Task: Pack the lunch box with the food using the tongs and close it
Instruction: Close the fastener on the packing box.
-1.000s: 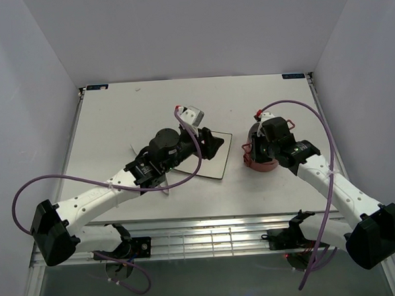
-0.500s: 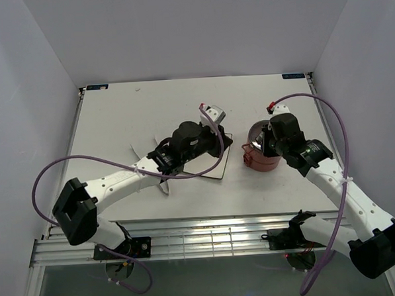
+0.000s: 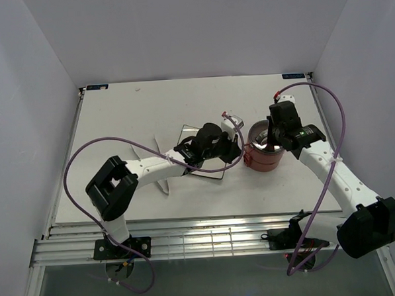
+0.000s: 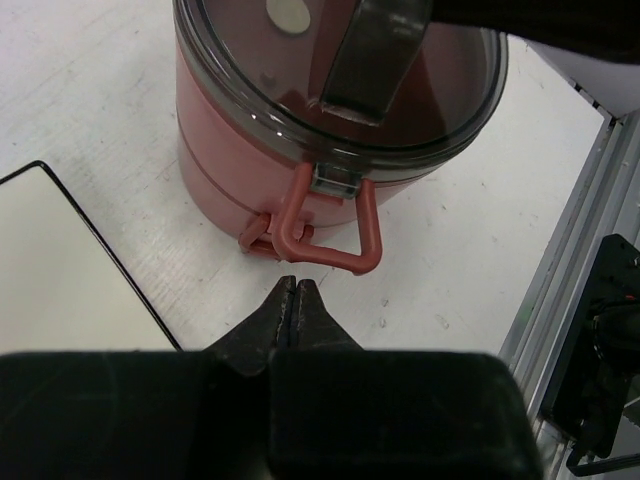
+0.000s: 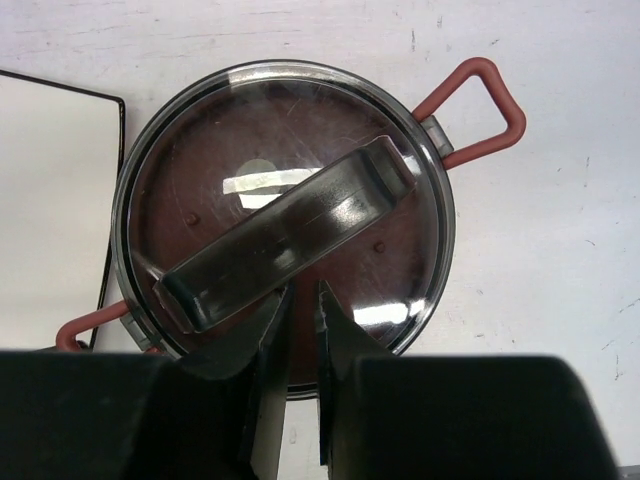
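The red latch loop [image 4: 328,255] stands out from the side of the box near the robot's closed left gripper, so next the left gripper moves in and pushes the loop flat against the box [image 4: 322,213].
The lunch box [image 3: 261,159] stands stacked right of centre, with its clear grey lid [image 5: 400,250] and handle bar [image 5: 280,230] on top. My left gripper [image 4: 297,285] is shut and empty, held well above the table. Its tips sit just short of the red latch loop [image 4: 335,245] on the box's left side [image 3: 241,153]. My right gripper [image 5: 300,300] hovers over the lid beside the handle [image 3: 271,139], jaws a narrow slit apart with nothing between them. The tongs [image 3: 162,185] lie partly under my left arm. The food is hidden.
The square white plate [image 3: 210,168] lies just left of the box, partly under my left arm, its black rim close to my left fingers [image 4: 60,280]. A second red latch loop [image 5: 480,110] sticks out on the box's far side. The metal rail [image 3: 202,237] runs along the near table edge.
My left arm swung right from over the plate to the box's left side, and its jaws closed. My right gripper drew back to hover over the lid.
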Robot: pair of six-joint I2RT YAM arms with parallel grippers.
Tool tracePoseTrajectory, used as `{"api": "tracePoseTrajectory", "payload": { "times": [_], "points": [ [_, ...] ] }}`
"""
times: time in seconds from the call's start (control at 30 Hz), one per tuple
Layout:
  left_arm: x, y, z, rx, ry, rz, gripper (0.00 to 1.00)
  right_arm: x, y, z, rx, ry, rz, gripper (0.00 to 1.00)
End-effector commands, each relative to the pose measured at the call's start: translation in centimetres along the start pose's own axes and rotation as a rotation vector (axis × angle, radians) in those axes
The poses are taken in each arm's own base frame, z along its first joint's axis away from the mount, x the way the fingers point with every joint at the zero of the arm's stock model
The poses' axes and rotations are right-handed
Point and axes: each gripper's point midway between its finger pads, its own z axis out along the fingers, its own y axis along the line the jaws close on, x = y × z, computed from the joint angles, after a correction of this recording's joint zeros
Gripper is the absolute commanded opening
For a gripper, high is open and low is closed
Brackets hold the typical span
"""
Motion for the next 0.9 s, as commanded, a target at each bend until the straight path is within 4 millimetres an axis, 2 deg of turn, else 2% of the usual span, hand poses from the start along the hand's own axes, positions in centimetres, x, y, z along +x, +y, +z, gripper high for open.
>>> {"api": "tracePoseTrajectory", "payload": {
  "times": [0.0, 0.17, 0.27, 0.37, 0.47, 0.5, 0.57, 0.63, 0.7, 0.77, 0.87],
  "points": [
    [-2.7, -1.6, 0.6, 0.070, -0.068, 0.001, 0.01, -2.4, 0.1, -0.1, -0.002, -0.065, 0.038, 0.19],
    [-1.0, -1.0, 1.8, 0.064, -0.038, -0.014, 0.02, 0.3, 0.0, 1.2, -0.004, -0.001, 0.027, 0.18],
    [-0.6, -0.8, 2.2, 0.062, -0.029, -0.019, 0.02, 1.0, -0.2, 1.4, -0.004, 0.007, 0.021, 0.18],
    [-0.6, -0.3, 1.6, 0.022, -0.038, -0.034, 0.03, 1.3, -0.2, 1.4, -0.008, 0.011, 0.018, 0.18],
    [-2.0, 0.4, -0.2, -0.044, -0.085, -0.041, 0.04, 1.5, -0.1, 1.3, -0.020, 0.016, 0.013, 0.18],
    [-3.4, 0.2, -1.3, -0.054, -0.120, -0.039, 0.04, 1.6, -0.1, 1.3, -0.020, 0.017, 0.013, 0.18],
    [-4.3, 0.8, -2.4, -0.107, -0.142, -0.046, 0.05, 1.7, -0.2, 1.2, -0.019, 0.015, 0.006, 0.18],
    [-6.4, 0.3, -3.9, -0.111, -0.191, -0.045, 0.06, 2.0, -0.3, 1.2, -0.020, 0.020, -0.002, 0.18],
    [-7.5, -0.1, -4.5, -0.105, -0.213, -0.035, 0.06, 2.3, -0.3, 1.2, -0.023, 0.027, -0.007, 0.18],
    [-9.1, -1.6, -4.9, -0.036, -0.236, -0.014, 0.07, 2.6, -0.3, 1.4, -0.025, 0.036, -0.011, 0.18],
    [-9.2, -3.2, -4.0, 0.055, -0.219, 0.015, 0.04, 3.1, -0.3, 1.6, -0.027, 0.050, -0.019, 0.18]
  ]
}}
